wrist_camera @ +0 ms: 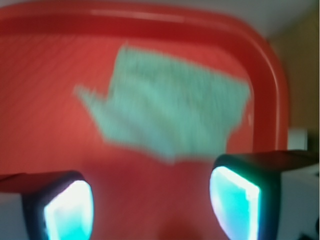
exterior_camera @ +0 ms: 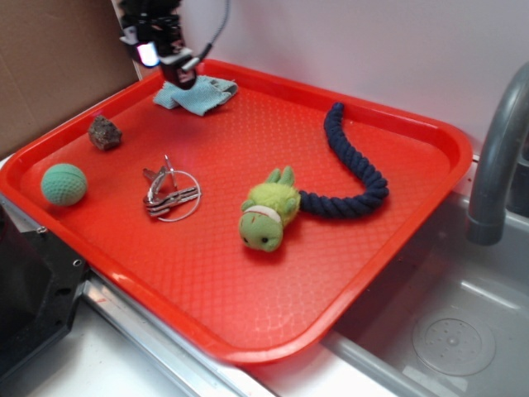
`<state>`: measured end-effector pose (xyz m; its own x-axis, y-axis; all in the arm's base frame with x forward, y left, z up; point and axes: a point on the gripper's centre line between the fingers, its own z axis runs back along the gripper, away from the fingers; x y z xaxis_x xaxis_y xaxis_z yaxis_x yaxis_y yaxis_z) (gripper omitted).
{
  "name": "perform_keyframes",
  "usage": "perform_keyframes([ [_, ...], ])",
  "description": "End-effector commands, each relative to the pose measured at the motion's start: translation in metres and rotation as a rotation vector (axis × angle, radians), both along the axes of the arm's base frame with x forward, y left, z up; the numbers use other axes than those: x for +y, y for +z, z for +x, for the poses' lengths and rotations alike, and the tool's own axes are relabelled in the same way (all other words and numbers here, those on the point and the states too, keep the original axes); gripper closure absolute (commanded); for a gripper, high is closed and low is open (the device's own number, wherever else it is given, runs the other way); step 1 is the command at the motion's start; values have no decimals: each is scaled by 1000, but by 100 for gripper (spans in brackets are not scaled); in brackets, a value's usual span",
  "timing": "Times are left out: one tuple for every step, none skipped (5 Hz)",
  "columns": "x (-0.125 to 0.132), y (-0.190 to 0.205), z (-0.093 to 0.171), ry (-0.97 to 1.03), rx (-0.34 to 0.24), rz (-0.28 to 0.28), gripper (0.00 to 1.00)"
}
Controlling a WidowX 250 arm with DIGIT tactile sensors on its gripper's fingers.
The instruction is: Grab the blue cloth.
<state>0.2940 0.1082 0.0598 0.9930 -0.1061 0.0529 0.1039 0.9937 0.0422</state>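
The gripper's open fingers have the blue cloth lying free ahead of them, so the robot should keep moving them forward and down until they stand around the cloth's far corner.
The blue cloth lies flat and wrinkled in the far left corner of the red tray. My gripper hangs just above the cloth's left part, not touching it as far as I can see. In the wrist view the blue cloth fills the middle, blurred, ahead of the open gripper. The two glowing fingertips stand wide apart with only red tray floor between them.
On the tray lie a brown rock, a mint-green ball, a metal key ring, a green plush toy and a dark navy rope. The tray rim curves close behind the cloth. A sink faucet stands right.
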Motion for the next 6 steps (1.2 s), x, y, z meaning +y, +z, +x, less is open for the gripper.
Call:
perform_keyframes([
  [1, 14, 48, -99, -78, 30, 0],
  [1, 6, 57, -129, -88, 15, 0],
  [-1, -4, 57, -162, -73, -22, 0],
  [-1, -20, 52, -184, -62, -49, 0],
  [2, -30, 42, -184, -92, -82, 0],
  [0, -31, 35, -166, -67, -103, 84],
])
